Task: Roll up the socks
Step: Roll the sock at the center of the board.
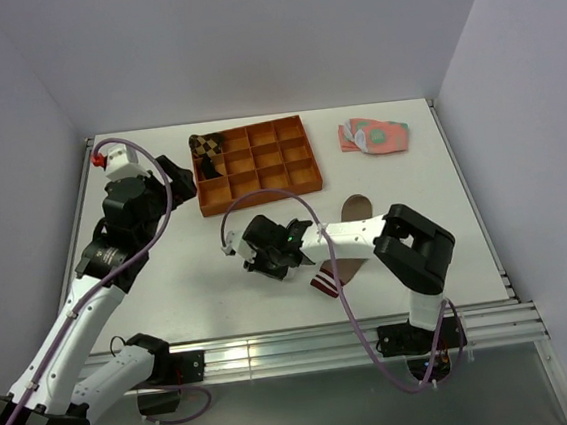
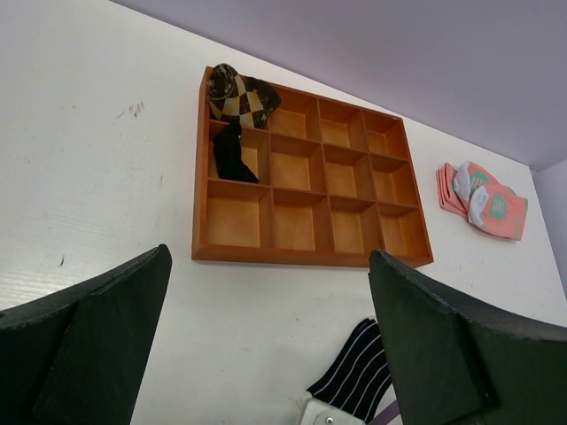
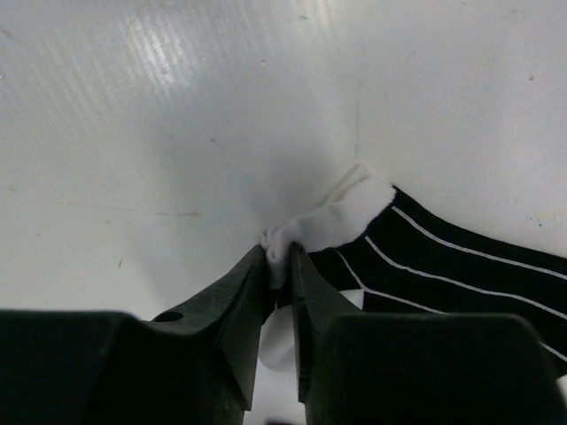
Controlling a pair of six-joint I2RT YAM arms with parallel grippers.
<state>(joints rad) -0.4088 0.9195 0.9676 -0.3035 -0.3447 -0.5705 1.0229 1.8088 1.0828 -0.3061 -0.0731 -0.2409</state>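
My left gripper should take over the striped sock's white toe end (image 3: 332, 220) for rolling, because my right gripper is pinching that toe end with its arm over the sock's body (image 3: 469, 274).
The short black sock with thin white stripes (image 3: 461, 266) lies on the white table. My right gripper (image 3: 282, 255) is shut on its white toe end, low on the table. The same sock also shows in the left wrist view (image 2: 359, 372). In the top view my right gripper (image 1: 253, 256) covers most of it. The tan-brown sock (image 1: 356, 209) lies partly under the right arm, and its maroon-and-white cuff (image 1: 327, 285) is near the front edge. My left gripper (image 1: 180, 177) is wide open and empty, raised beside the tray's left end; it also shows in the left wrist view (image 2: 270, 257).
An orange wooden tray (image 1: 300, 179) with several compartments stands at the back middle. It holds a brown checkered rolled sock (image 2: 237, 96) and a dark item (image 2: 230, 152) in its left cells. Flat pink-and-green socks (image 1: 374, 135) lie at the back right.
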